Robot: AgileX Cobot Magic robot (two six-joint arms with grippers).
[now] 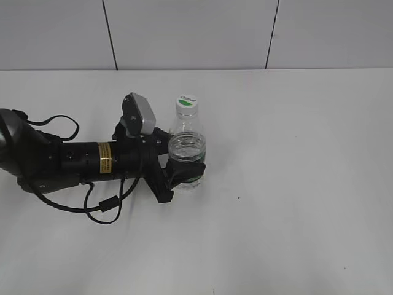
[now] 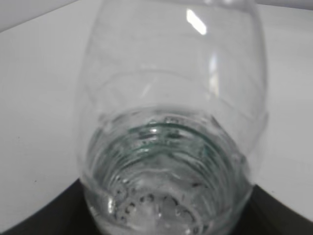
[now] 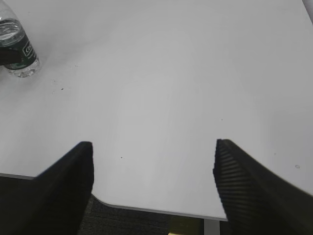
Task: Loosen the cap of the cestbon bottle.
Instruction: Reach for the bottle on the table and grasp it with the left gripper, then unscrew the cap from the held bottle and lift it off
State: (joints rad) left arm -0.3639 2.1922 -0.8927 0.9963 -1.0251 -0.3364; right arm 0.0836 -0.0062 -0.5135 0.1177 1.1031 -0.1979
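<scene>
The robot's left gripper is closed on the bottle's lower body (image 1: 187,151), below the cap, so it should hold the bottle still while the right gripper comes over the cap (image 1: 186,103).
The cestbon bottle (image 1: 186,144) stands upright on the white table, clear with a dark green label low on its body. Its white cap (image 1: 186,104) with a green logo sits on the neck. My left gripper (image 1: 184,175) is shut on the bottle's lower body at the label. In the left wrist view the bottle (image 2: 171,122) fills the frame and the cap is out of view. My right gripper (image 3: 152,166) is open and empty above the table's near edge, outside the exterior view. The bottle (image 3: 17,46) shows at the far left of the right wrist view.
The white table (image 1: 295,203) spreads to the right of the bottle. A black cable (image 1: 101,206) loops on the table under my left arm. The table's front edge (image 3: 161,209) shows between my right fingers. A tiled wall stands behind.
</scene>
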